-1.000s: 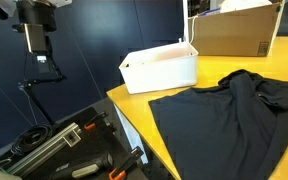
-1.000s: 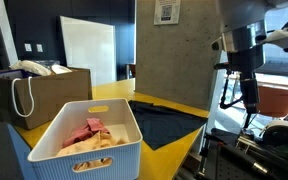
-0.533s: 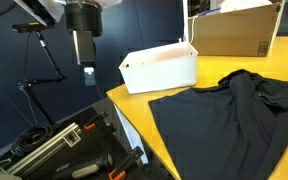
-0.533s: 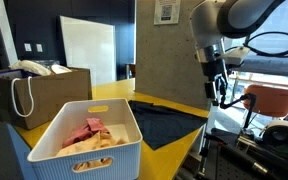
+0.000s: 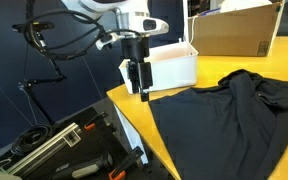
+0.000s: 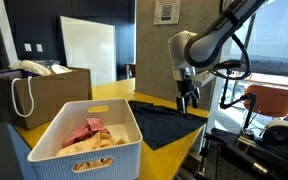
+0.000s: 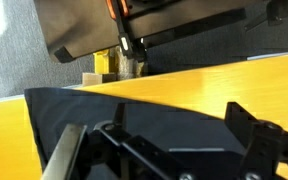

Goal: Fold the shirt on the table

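The robot's open gripper is hanging by the table's edge (image 5: pixel 134 116), away from the shirt's corner (image 5: pixel 155 105) nearest the white basket, so it should swing back and pinch that corner before folding.
A dark navy shirt (image 5: pixel 224 115) lies spread on the yellow table (image 5: pixel 124 97), partly bunched at its far side. It also shows in an exterior view (image 6: pixel 159 124) and in the wrist view (image 7: pixel 134 125). My gripper (image 5: pixel 144 92) is open and empty. It hangs above the shirt's corner near the table edge, also seen in an exterior view (image 6: pixel 187 104). In the wrist view the two fingers (image 7: pixel 179 130) frame the shirt's edge below, apart from the cloth.
A white basket (image 6: pixel 84 140) with pink and beige clothes stands on the table, also seen in an exterior view (image 5: pixel 162 68). A cardboard box (image 5: pixel 234 30) stands behind. Tools and cases (image 5: pixel 69 150) lie on the black platform beside the table. A brown bag-like box (image 6: pixel 29 95) stands at the far end.
My arm has swept in from off the table and come down over the shirt's corner. The shirt has not moved.
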You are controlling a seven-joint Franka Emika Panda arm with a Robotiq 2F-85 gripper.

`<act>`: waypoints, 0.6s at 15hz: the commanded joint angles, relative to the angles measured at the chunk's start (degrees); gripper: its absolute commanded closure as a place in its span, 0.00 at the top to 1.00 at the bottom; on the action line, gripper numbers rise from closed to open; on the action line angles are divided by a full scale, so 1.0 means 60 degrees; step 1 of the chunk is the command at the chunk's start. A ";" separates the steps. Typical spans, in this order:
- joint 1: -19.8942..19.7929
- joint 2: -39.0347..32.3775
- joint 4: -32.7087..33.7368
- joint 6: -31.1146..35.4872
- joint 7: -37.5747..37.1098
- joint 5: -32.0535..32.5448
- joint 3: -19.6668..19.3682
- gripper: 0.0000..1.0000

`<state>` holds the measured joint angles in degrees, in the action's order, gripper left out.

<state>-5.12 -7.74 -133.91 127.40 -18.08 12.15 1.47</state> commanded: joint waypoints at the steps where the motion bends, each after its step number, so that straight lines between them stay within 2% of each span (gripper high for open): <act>1: 0.0588 -0.0683 0.0377 0.1004 -0.0344 0.0288 -0.0240 1.00; 5: 0.1100 -0.0572 -0.0603 0.2530 -0.0558 0.0268 -0.0248 1.00; 9: 0.1502 -0.0946 -0.1558 0.4720 -0.1055 0.0571 -0.0530 1.00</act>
<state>1.88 -12.64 -139.42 147.67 -21.76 12.87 0.68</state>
